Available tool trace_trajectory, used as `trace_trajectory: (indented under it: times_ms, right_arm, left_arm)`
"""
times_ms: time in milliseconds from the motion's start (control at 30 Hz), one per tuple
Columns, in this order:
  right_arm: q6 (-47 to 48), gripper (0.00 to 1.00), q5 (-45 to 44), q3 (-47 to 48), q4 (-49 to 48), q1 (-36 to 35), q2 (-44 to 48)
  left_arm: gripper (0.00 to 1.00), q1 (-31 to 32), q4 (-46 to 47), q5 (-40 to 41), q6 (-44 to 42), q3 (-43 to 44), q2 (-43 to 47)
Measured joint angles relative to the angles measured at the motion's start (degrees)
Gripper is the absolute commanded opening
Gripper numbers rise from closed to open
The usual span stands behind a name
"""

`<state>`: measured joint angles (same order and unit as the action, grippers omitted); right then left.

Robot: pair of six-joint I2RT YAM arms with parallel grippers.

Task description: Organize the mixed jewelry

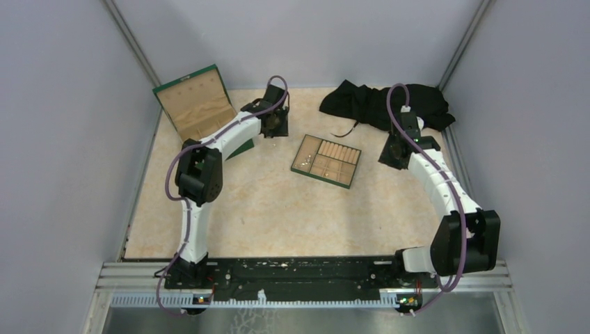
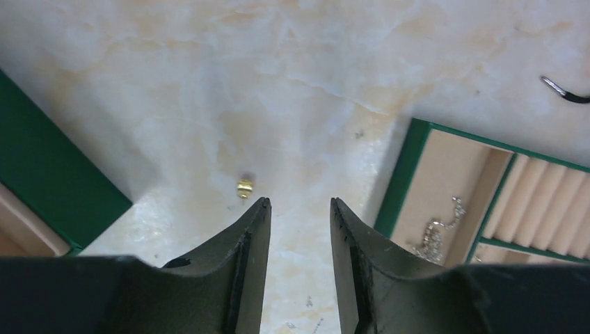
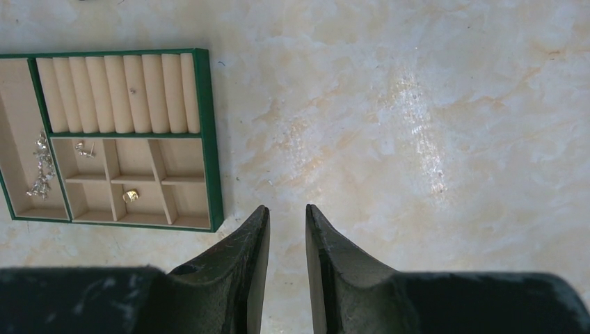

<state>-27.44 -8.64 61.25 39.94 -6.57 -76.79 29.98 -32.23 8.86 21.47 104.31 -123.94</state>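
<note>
The small gold piece (image 2: pixel 245 188) is off to one side of my left gripper's open fingers. Next, I move my left gripper over the gold piece before it closes.
The tan-lined jewelry tray (image 1: pixel 325 161) with a green rim lies mid-table. In the right wrist view its rim (image 3: pixel 207 139) frames a silvery chain (image 3: pixel 40 167) in the long left compartment, a tiny silvery piece (image 3: pixel 85 148) and a small gold piece (image 3: pixel 129 196) in small compartments. Another small gold piece (image 2: pixel 244 186) lies on the table just beyond my left fingertips, left of the tray (image 2: pixel 400 174); the chain (image 2: pixel 435 233) shows there too. My left gripper (image 2: pixel 299 202) is open and empty. My right gripper (image 3: pixel 286 207) is slightly open and empty, right of the tray.
A row of tan padded rolls (image 3: pixel 118 94) fills the tray's top section. An open green box with a tan fabric lining (image 1: pixel 195 104) stands at the back left; its green side (image 2: pixel 49 174) shows beside my left gripper. A black cloth (image 1: pixel 386 104) lies at the back right.
</note>
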Motion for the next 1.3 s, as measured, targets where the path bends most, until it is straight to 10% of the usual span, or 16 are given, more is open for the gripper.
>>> trace_trajectory:
  times_ms: [633, 1300]
  right_arm:
    - [0.0, 0.26, 0.7, 1.5, 0.3, 0.0, -1.9]
    - [-1.0, 0.26, 3.0, 1.5, -0.2, 0.0, -3.5]
  left_arm:
    - [0.49, -2.2, 3.8, 2.2, -4.9, -3.7, -4.2]
    - [0.24, -2.7, 6.7, -3.4, -5.7, -12.9, 3.3]
